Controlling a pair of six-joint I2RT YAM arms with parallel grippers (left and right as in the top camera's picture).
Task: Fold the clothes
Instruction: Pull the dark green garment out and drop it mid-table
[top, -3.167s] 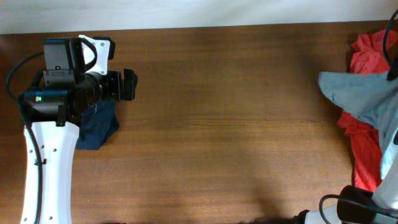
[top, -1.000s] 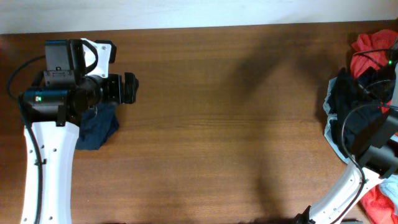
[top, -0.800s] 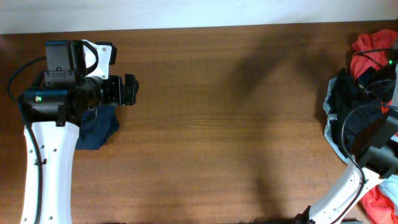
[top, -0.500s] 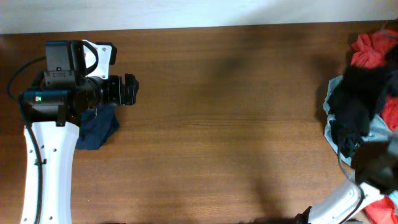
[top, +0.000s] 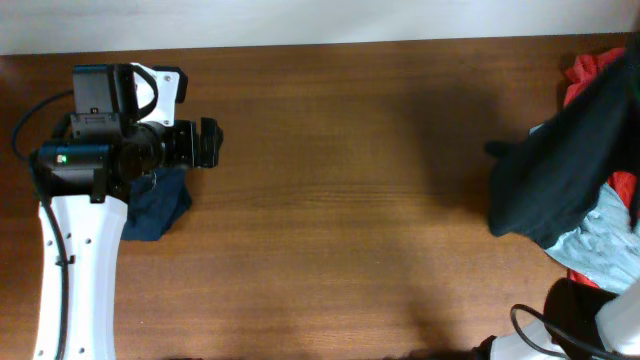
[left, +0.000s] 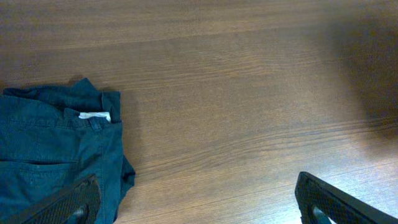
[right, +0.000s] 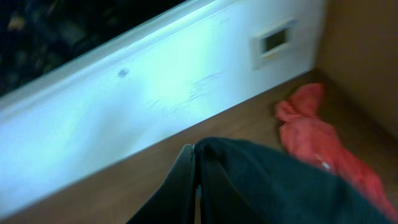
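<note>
The black garment (top: 545, 185) hangs clear of the pile and the table's middle (top: 345, 165) is open, so my right gripper should go on toward that middle and let go there.
A black garment (top: 555, 170) hangs in the air over the right end of the table, above the pile of clothes. My right gripper (right: 196, 180) is shut on this black garment (right: 280, 186); in the overhead view the gripper is mostly out of sight past the right edge. A folded dark blue pair of jeans (top: 155, 205) lies at the left and also shows in the left wrist view (left: 50, 155). My left gripper (top: 207, 143) is open and empty, hovering just right of the jeans, and its fingers (left: 199, 205) show at the wrist view's bottom edge.
A red garment (top: 585, 70) and a light blue garment (top: 605, 235) lie in the pile at the right edge. The red garment also shows in the right wrist view (right: 311, 134), next to a white wall. Bare wooden table (top: 350, 200) lies between the arms.
My right gripper has raised the black garment off the pile, and it now spreads leftward over the table. The left arm and the jeans have not moved.
</note>
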